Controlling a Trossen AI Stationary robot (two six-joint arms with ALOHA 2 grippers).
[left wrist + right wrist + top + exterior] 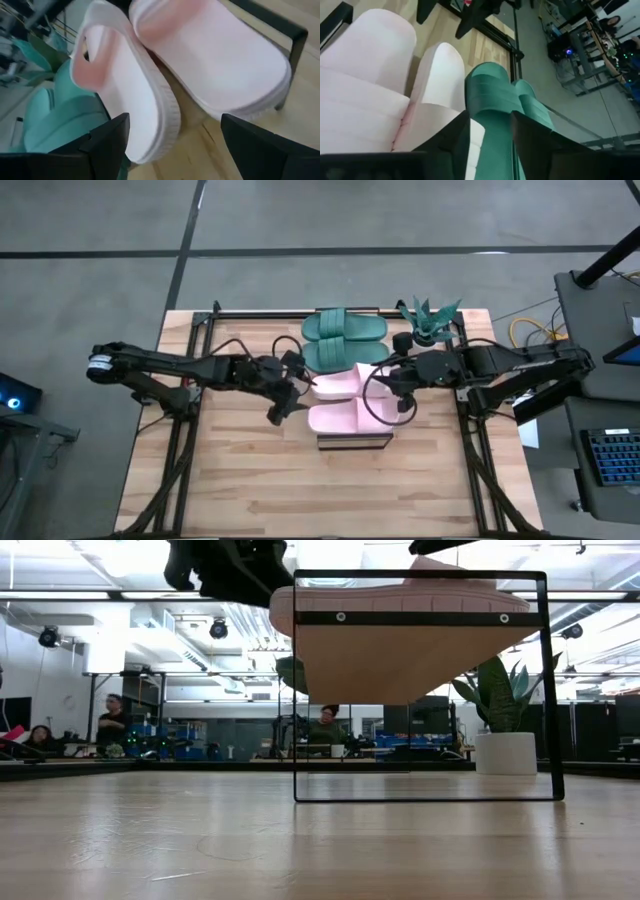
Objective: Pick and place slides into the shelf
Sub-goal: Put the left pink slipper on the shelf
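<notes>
I should use my left gripper to take the far pink slide by its heel end (149,137) and set it down level, because the slide leans toward the green slide with its inner edge raised (161,90).
Four slides lie side by side on the shelf (355,442) in mid-table. The two teal-green ones (343,327) (340,355) are on its far part, the two pale pink ones (345,385) (350,418) on its near part. My left gripper (285,402) hovers open just left of the pink pair, level with their ends (125,100) (220,65). My right gripper (398,385) is at the slides' right ends. Its fingers are a little apart over the seam between the far pink slide (440,85) and the nearer green slide (490,95). My left gripper touches nothing. My right gripper's fingers (450,145) stand above the edges of the far pink slide and the neighbouring green slide, coming level from the table's right. I cannot tell whether they touch either slide.
A potted plant (430,320) stands at the table's far right corner, just behind my right arm. Bare tabletop (300,490) stretches along the near side. The low view shows the shelf's black end frame (545,690), and people sit in the room behind.
</notes>
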